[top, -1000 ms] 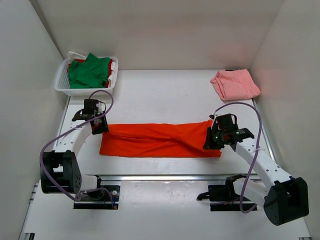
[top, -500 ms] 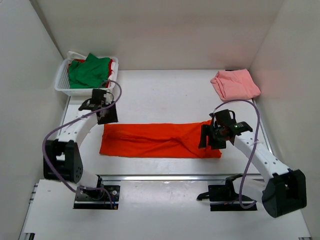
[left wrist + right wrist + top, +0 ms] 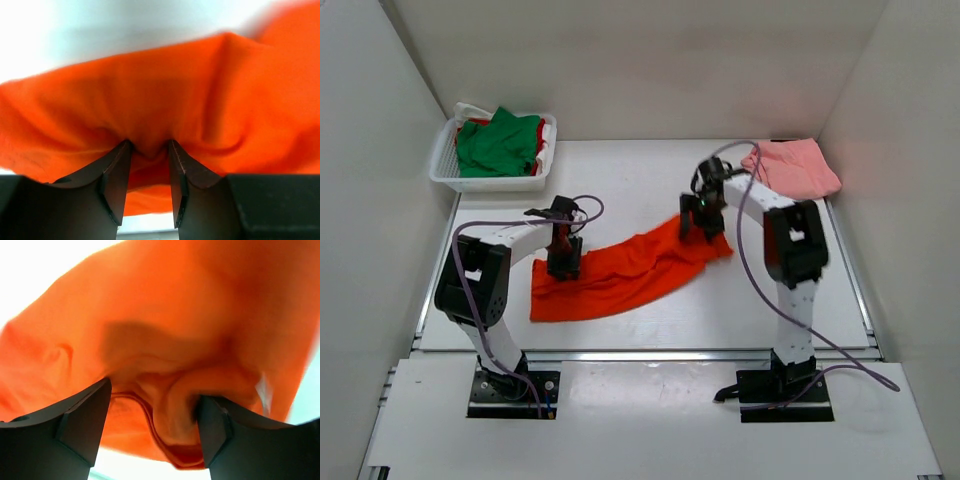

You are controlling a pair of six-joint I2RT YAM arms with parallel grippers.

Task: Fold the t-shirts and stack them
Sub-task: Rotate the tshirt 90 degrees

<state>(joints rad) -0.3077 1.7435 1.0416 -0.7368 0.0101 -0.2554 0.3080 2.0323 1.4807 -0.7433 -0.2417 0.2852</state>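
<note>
The folded orange-red t-shirt slanting crosswise [image 3: 632, 272] needs to be turned before folding. My right gripper should swing its end of the t-shirt toward the back wall, and the other end should come toward my base.
The orange-red t-shirt [image 3: 630, 268] lies as a long folded strip slanting from lower left to upper right on the table. My left gripper [image 3: 564, 265] sits on its left part. In the left wrist view the gripper [image 3: 148, 147] pinches a puckered fold of the shirt [image 3: 175, 90]. My right gripper [image 3: 704, 222] is down on the strip's right end. In the right wrist view its jaws [image 3: 152, 390] stand wide, with a loose bunch of shirt [image 3: 165, 305] and its hem between them. A pale pink t-shirt [image 3: 792, 168] lies folded at the back right.
A white mesh basket [image 3: 485, 181] at the back left holds a green t-shirt [image 3: 498, 143] over a red one [image 3: 542, 138]. White walls close in on both sides and at the back. The right arm reaches straight up from its base.
The shirt's right end has shifted up and left with the right gripper, so the strip now slants. The left gripper came from beyond the back edge, near the left end, onto the cloth.
</note>
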